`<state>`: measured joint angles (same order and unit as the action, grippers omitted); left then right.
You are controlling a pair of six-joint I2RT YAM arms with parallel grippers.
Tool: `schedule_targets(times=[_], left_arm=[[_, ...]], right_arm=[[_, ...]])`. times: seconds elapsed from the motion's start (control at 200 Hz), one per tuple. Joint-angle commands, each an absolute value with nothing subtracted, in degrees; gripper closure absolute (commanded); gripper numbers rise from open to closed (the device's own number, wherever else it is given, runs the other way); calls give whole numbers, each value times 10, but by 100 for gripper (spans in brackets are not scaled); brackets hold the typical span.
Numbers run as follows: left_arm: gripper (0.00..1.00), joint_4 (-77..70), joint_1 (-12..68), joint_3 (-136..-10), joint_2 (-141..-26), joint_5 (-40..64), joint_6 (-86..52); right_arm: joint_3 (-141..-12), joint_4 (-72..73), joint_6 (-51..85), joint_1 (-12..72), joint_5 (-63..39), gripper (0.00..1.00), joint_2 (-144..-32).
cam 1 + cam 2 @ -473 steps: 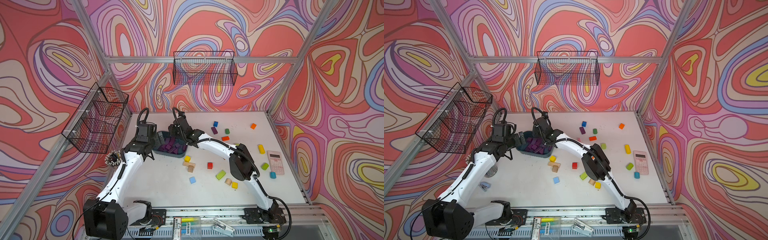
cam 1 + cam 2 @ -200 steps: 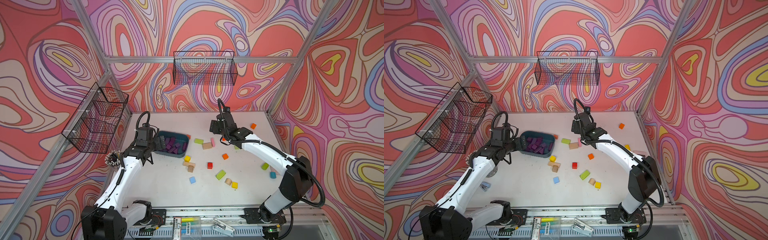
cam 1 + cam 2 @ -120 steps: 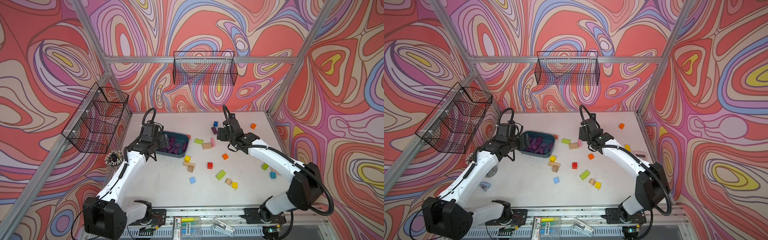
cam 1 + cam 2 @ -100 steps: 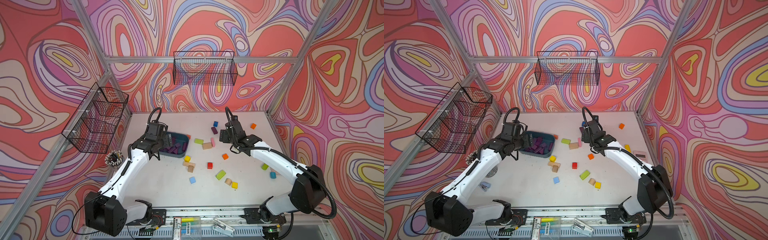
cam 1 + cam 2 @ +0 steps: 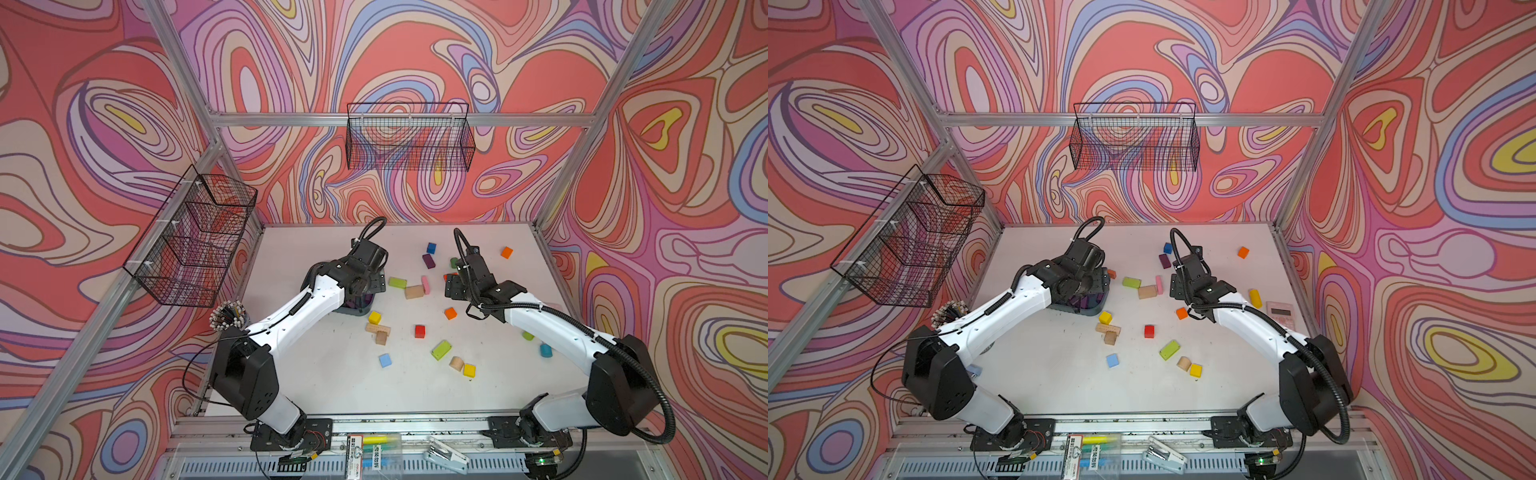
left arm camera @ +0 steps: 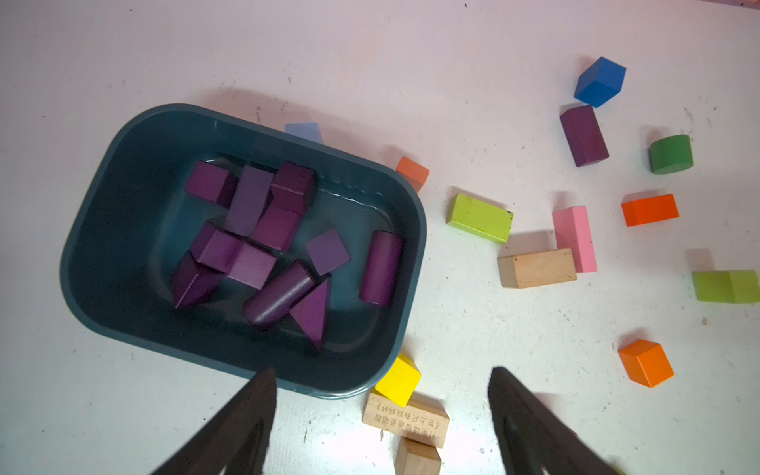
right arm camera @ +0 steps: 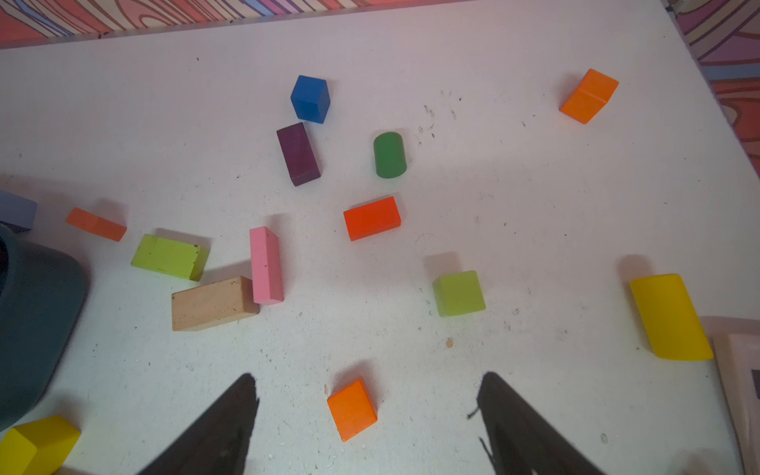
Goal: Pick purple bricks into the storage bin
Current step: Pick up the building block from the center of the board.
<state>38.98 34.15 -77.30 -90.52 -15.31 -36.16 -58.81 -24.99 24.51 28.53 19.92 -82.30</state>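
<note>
The storage bin [image 6: 245,253] is under my left gripper, so my left gripper should back out of the way while my right gripper takes the purple brick [image 5: 429,261] next to the blue cube.
The storage bin [image 6: 115,214] is a dark teal tray holding several purple bricks [image 6: 263,230]; my left arm covers most of it in both top views [image 5: 353,309] [image 5: 1096,309]. Another purple brick [image 7: 298,154], a cuboid, lies on the table beside a blue cube, also seen in a top view [image 5: 428,261]. My left gripper [image 6: 380,382] hangs open and empty over the bin's near rim. The right gripper [image 7: 368,382] is open and empty above an orange cube [image 7: 351,409], well short of the purple cuboid.
Loose blocks lie around: blue cube [image 7: 310,98], green cylinder [image 7: 389,155], pink slab [image 7: 266,265], a wooden block [image 7: 212,304], yellow cube [image 6: 397,380] against the bin. A calculator [image 5: 1281,311] lies at the right edge. Wire baskets [image 5: 409,137] [image 5: 191,241] hang on the walls.
The right arm has moved away from above the purple cuboid and blue cube, toward the front and right. My left arm has moved from the bin's left side to over the bin.
</note>
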Motion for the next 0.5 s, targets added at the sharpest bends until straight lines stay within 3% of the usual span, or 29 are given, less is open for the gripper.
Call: schedule_targets(times=[0.0, 0.315, 0.491], left_arm=[[16, 427, 347, -796, -922, -163, -388], [14, 530, 348, -887, -961, -183, -344], [14, 558, 335, -877, -945, -161, -311]], right_arm=[[-603, -247, 235, 282, 189, 13, -831], [-690, -269, 168, 283, 164, 18, -925], [-765, -289, 149, 282, 148, 23, -1010]])
